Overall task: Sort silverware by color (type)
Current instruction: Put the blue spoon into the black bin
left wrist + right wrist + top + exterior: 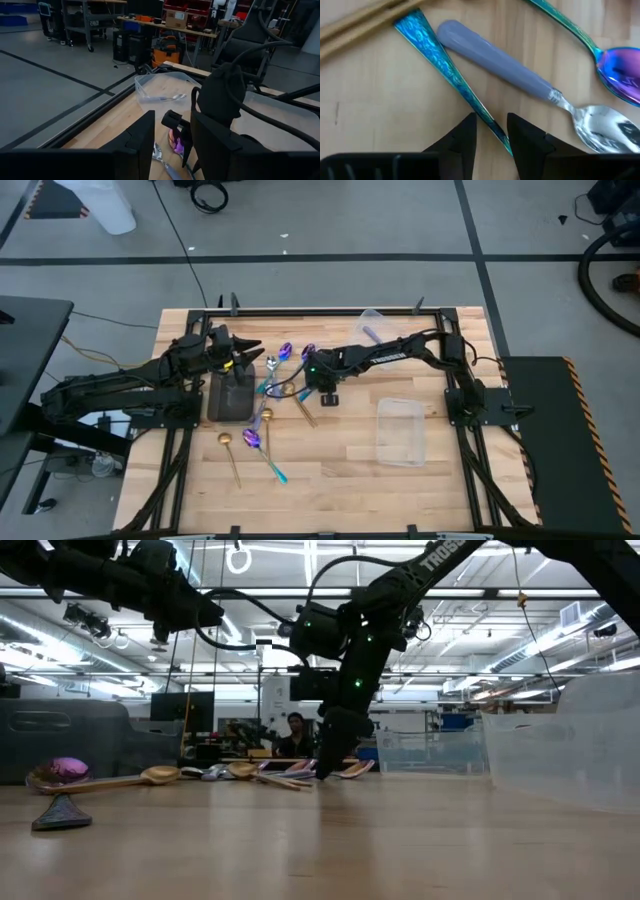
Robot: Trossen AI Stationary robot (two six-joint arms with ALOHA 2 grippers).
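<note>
I should pinch the teal handle's narrow part (490, 124) straight and pull it clear first, because the teal handle (446, 69) sits at a slant between my right gripper's fingers, near the lilac handle.
Several spoons lie in a heap (283, 376) on the wooden table, right of the dark tray (230, 400). My right gripper (491, 124) reaches down into the heap. It is open by a narrow gap, with one finger on each side of a teal handle (451, 75). A lilac-handled silver spoon (505, 67) lies beside it, and an iridescent purple-blue bowl (621, 65) lies farther off. A gold spoon (231, 452) and a purple-blue one (262, 446) lie apart, toward the near edge. My left gripper (243, 358) hangs open over the tray's far end. My right gripper comes from above, pointing down, its fingertips (466, 131) straddling the teal handle's narrow stretch (485, 119) and lying across it. The handle lies flat on the table. I cannot tell whether the fingers touch it.
A clear container (401, 430) stands on the table's right part. Another one (165, 85) at the far edge holds a silver spoon. Gold handles (360, 20) cross the heap beside the teal one. Bare wood shows toward the near edge.
</note>
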